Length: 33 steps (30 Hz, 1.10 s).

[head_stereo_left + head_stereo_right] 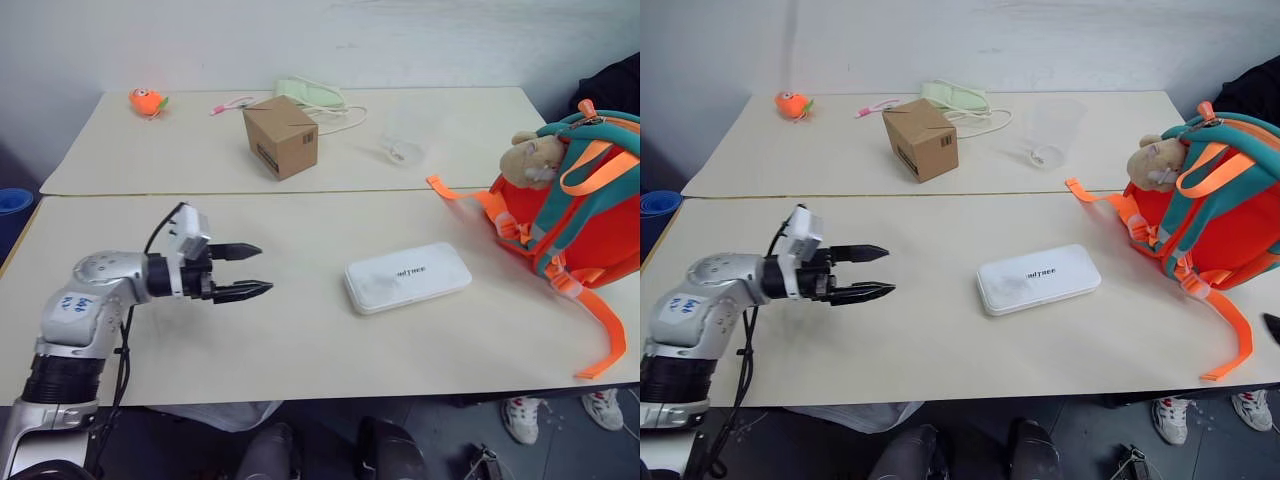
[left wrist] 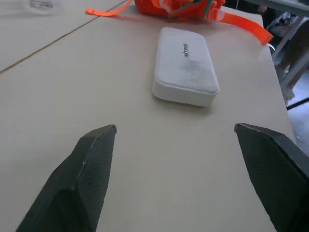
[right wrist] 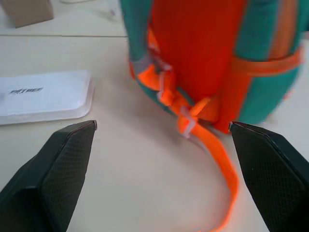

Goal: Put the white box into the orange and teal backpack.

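The white box (image 1: 408,277) lies flat and at an angle to the robot's left gripper, so its end (image 1: 462,268) near the backpack should be nudged into line by the right gripper for a grasp at the opposite end.
The white box (image 1: 407,277) lies flat on the near table, right of centre, its small dark lettering facing up. At the table's right edge sits the orange and teal backpack (image 1: 585,215), a tan plush toy (image 1: 533,158) at its top. My left gripper (image 1: 255,270) hovers over the table to the left of the white box (image 2: 185,66), pointing at it, open with nothing between its fingers. In the right wrist view my right gripper (image 3: 163,126) is open and empty, close to the backpack (image 3: 203,53), with the white box (image 3: 46,96) off to one side.
A brown cardboard box (image 1: 281,136) stands on the far table, with an orange toy (image 1: 146,100), a pale green pouch with cord (image 1: 312,95) and a clear plastic cup (image 1: 1050,130). A loose orange strap (image 1: 605,335) trails toward the table's front edge. A person's shoes (image 1: 520,418) show below.
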Tool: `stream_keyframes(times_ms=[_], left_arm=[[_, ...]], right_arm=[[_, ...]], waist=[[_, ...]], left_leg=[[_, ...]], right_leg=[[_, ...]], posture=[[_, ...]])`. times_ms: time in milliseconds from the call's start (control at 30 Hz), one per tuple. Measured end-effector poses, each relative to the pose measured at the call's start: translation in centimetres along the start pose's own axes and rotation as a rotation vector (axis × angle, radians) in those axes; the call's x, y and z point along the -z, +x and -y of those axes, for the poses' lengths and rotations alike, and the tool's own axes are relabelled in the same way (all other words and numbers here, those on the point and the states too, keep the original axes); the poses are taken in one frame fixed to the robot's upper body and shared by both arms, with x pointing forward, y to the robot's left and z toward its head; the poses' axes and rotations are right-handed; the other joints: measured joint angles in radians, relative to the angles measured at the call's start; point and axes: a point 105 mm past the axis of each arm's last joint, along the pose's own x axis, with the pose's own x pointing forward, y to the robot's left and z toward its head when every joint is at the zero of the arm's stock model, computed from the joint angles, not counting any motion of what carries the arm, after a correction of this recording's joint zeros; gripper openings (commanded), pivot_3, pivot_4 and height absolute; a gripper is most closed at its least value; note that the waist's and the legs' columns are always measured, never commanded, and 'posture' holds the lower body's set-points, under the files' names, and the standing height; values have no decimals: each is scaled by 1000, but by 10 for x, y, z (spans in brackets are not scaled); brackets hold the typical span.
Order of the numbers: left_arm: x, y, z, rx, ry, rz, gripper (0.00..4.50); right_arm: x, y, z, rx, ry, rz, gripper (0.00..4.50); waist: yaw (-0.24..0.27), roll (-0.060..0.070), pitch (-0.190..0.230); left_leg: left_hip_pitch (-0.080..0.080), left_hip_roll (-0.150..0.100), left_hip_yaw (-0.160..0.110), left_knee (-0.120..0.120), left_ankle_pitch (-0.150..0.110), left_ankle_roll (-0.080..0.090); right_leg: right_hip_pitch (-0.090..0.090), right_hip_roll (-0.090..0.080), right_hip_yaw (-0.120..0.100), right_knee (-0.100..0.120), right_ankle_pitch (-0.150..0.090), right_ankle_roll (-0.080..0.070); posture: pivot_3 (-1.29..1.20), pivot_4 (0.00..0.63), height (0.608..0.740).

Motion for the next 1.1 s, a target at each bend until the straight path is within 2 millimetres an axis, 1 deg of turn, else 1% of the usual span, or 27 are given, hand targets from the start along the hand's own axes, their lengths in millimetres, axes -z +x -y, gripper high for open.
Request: stream_keyframes(times_ms=[67, 100, 167, 200, 267, 333, 367, 400, 433, 500, 567, 667, 767, 833, 1000, 1067, 1100], left_arm=[[8, 19, 5, 62, 43, -39, 2392], [12, 28, 6, 85, 59, -54, 2221], [18, 44, 7, 122, 96, -79, 1470], [21, 51, 7, 134, 125, -97, 1208], [21, 65, 5, 154, 185, -118, 639], [19, 79, 6, 180, 230, -121, 59], [19, 83, 6, 187, 241, -124, 0], [21, 89, 5, 197, 253, -141, 0], [21, 95, 6, 210, 260, -142, 0], [20, 107, 10, 233, 277, -143, 0], [22, 114, 6, 204, 254, -143, 0], [22, 120, -1, 154, 222, -137, 0], [18, 123, -8, 109, 200, -121, 0], [17, 123, -11, 89, 191, -113, 0], [18, 122, -21, 37, 106, -88, 0], [17, 121, -28, 7, 72, -98, 0], [17, 121, -29, 0, 68, -101, 183]], right_arm=[[3, 25, -14, -83, -37, -37, 2947], [3, 35, -18, -108, -56, -52, 2730], [2, 56, -24, -138, -98, -65, 1926], [1, 66, -24, -142, -107, -64, 1621], [-2, 87, -27, -159, -125, -61, 1016], [-1, 104, -36, -194, -154, -82, 382], [1, 111, -38, -205, -165, -96, 46], [1, 127, -39, -191, -184, -100, 17], [2, 137, -40, -178, -195, -98, 17], [11, 155, -40, -136, -202, -115, 17], [21, 166, -37, -91, -207, -143, 17], [30, 177, -42, -82, -205, -153, 17], [37, 183, -52, -102, -204, -159, 17], [38, 182, -58, -115, -214, -161, 17], [43, 171, -67, -97, -192, -177, 17], [44, 167, -69, -85, -186, -186, 17], [45, 167, -69, -83, -185, -188, 2]], waist=[[-1, 0, 0], [0, 0, 0], [0, 0, 0], [0, 0, 0], [0, 0, 0], [3, 0, 0], [2, 0, 0], [0, 0, 0], [-1, 0, 0], [-3, 0, 0], [-2, 0, 0], [0, 0, 0], [-1, 0, 0], [-2, 0, 0], [1, 0, 0], [0, 0, 0], [0, 0, 0]], left_leg=[[0, -1, 2, 1, 2, 3], [1, -1, 2, 1, 2, 3], [0, -1, 2, 1, 2, 4], [0, -1, 1, 1, 2, 4], [-1, -1, 1, 2, 2, 4], [-2, -2, 0, 2, 5, 4], [-2, -2, 0, 2, 5, 5], [-3, -3, 1, 3, 5, 5], [-3, -4, 1, 3, 6, 6], [-3, -5, 0, 3, 6, 7], [-4, -5, 0, 3, 7, 7], [-5, -5, -1, 3, 8, 8], [-5, -6, -1, 3, 8, 10], [-5, -7, -1, 3, 8, 10], [-5, -7, -1, 3, 8, 10], [-5, -8, -1, 3, 9, 10], [-5, -8, -1, 3, 9, 10]], right_leg=[[-1, 0, -1, 1, 0, 0], [0, 0, -1, 1, 0, 0], [-1, -1, -2, 2, 0, 0], [-1, -1, -2, 2, 0, 0], [-2, -1, -4, 2, 0, 0], [-2, -1, -5, 3, 0, 0], [-2, -1, -5, 3, 0, 0], [-2, 0, -6, 4, 0, 1], [-2, -1, -6, 3, 1, 1], [-2, -1, -6, 4, 1, 1], [-2, -1, -7, 5, 1, 2], [-2, -1, -8, 5, 2, 3], [-1, -1, -7, 4, 3, 5], [-1, -2, -7, 4, 3, 6], [-1, -2, -7, 4, 3, 6], [0, -2, -7, 4, 4, 7], [0, -3, -7, 4, 4, 7]], posture=[[0, 150, 740], [0, 150, 740], [0, 150, 740], [0, 150, 740], [0, 150, 740], [0, 150, 740], [0, 150, 740], [0, 150, 740], [0, 150, 740], [0, 150, 740], [0, 150, 740], [0, 150, 740], [0, 150, 740], [0, 150, 740], [0, 150, 740], [0, 150, 740], [0, 150, 740]])
